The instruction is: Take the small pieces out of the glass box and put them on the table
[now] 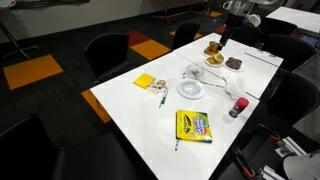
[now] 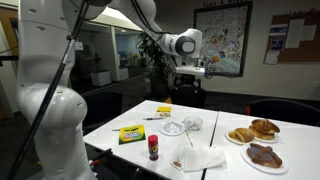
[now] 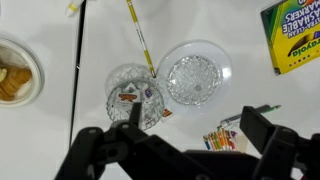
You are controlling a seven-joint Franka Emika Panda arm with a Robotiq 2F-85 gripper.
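Note:
I should now move down toward the small pieces [image 3: 129, 93] until one is between my fingers, because the glass bowl [image 2: 194, 123] stands open below my open gripper.
The glass bowl [image 3: 135, 95] stands on the white table [image 3: 100, 40] and holds a few small coloured pieces [image 3: 127, 97]. One orange piece [image 3: 165, 113] lies at its lower right edge. The bowl also shows in both exterior views [image 1: 193, 72] [image 2: 194, 123]. My gripper [image 3: 195, 138] is open and empty. It hangs well above the table, its fingers framing the spot just below and to the right of the bowl. It shows in both exterior views [image 1: 224, 38] [image 2: 190, 75].
A round clear dish [image 3: 195, 78] sits right beside the bowl. A crayon box [image 3: 295, 35], loose crayons [image 3: 225, 140], a pencil [image 3: 140, 35], pastry plates [image 2: 253, 131], a white tissue [image 2: 205, 157], a red-capped bottle [image 2: 153, 148] and yellow notes [image 1: 147, 82] lie around. Dark chairs ring the table.

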